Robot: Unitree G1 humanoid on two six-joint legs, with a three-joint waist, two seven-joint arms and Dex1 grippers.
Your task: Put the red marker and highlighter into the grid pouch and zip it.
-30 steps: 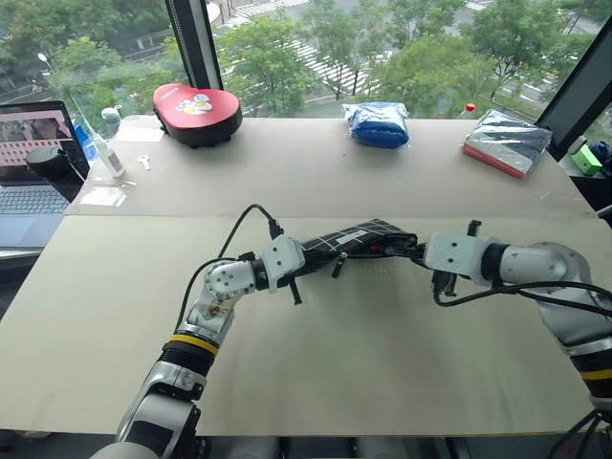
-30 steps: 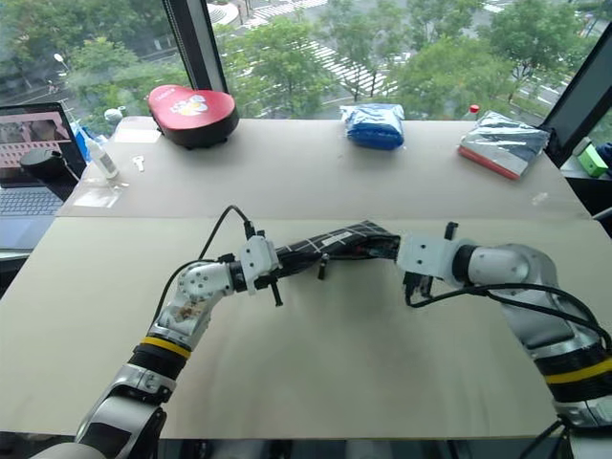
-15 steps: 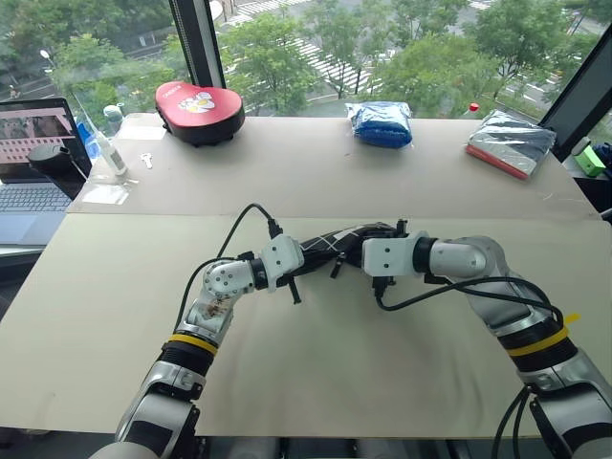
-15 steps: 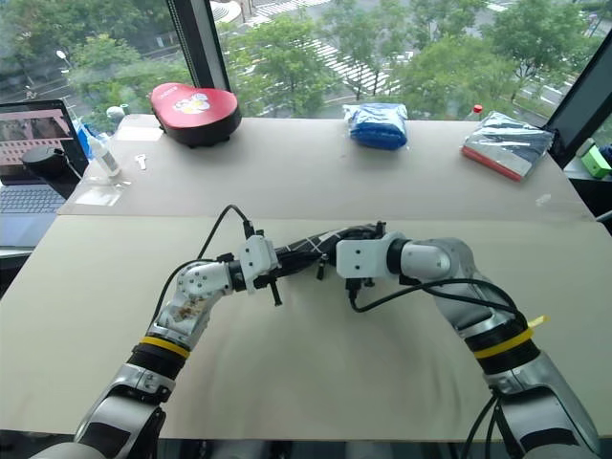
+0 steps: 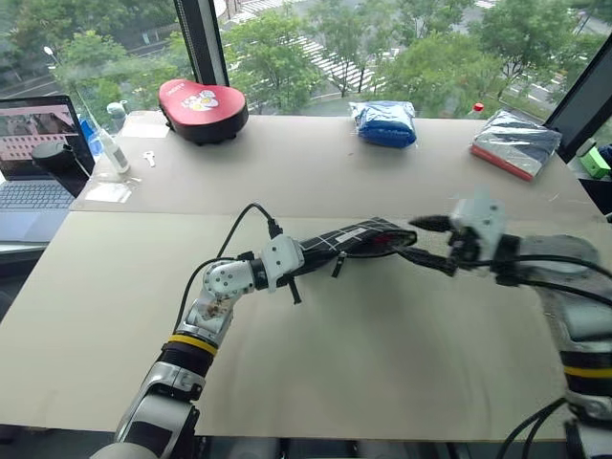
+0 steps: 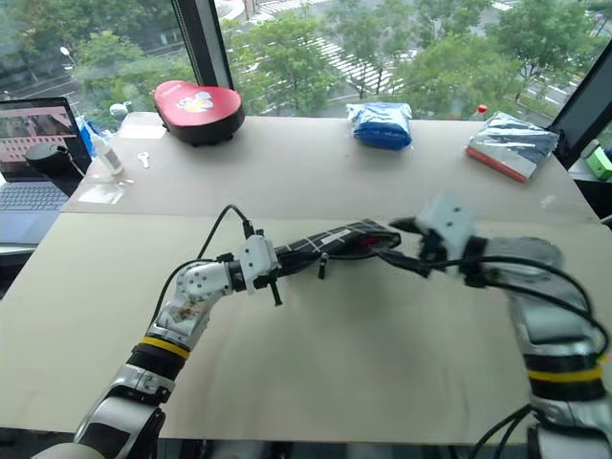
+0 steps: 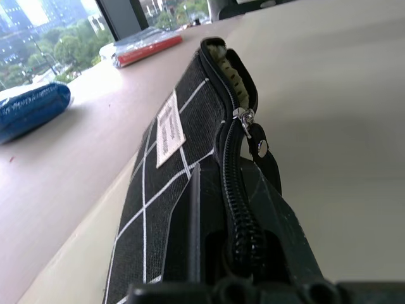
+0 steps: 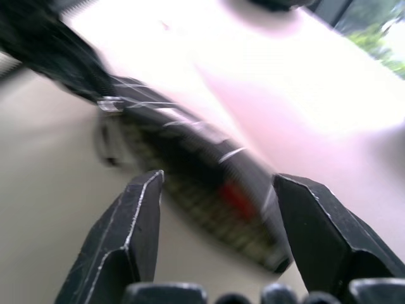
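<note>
The pouch's opening (image 5: pixel 381 246) is wide open beyond the zipper slider (image 5: pixel 340 256). The slider will run to the pouch's end and hide the red marker when I pull it.
The grid pouch (image 5: pixel 349 238), black with white lines and a small white label (image 7: pixel 168 128), is held just above the table. My left gripper (image 5: pixel 298 260) is shut on its left end. The zipper slider (image 7: pixel 243 116) sits partway along, and the far end gapes open. A red thing, apparently the red marker (image 8: pixel 235 197), shows inside that open end. The highlighter is hidden. My right gripper (image 5: pixel 428 244) hovers just off the pouch's right end. It is open with nothing between its fingers (image 8: pixel 133 234).
Along the far table edge lie a red heart-shaped case (image 5: pixel 202 98), a blue bag (image 5: pixel 384 122) and a silver-and-red packet (image 5: pixel 514 143). A laptop (image 5: pixel 33 153) and a small bottle (image 5: pixel 107 148) stand at the far left. Bare tabletop (image 5: pixel 382 363) spreads in front.
The right gripper slid left along the pouch, then drew back right off its end, rolled and opened wide. The left gripper and pouch stayed put.
</note>
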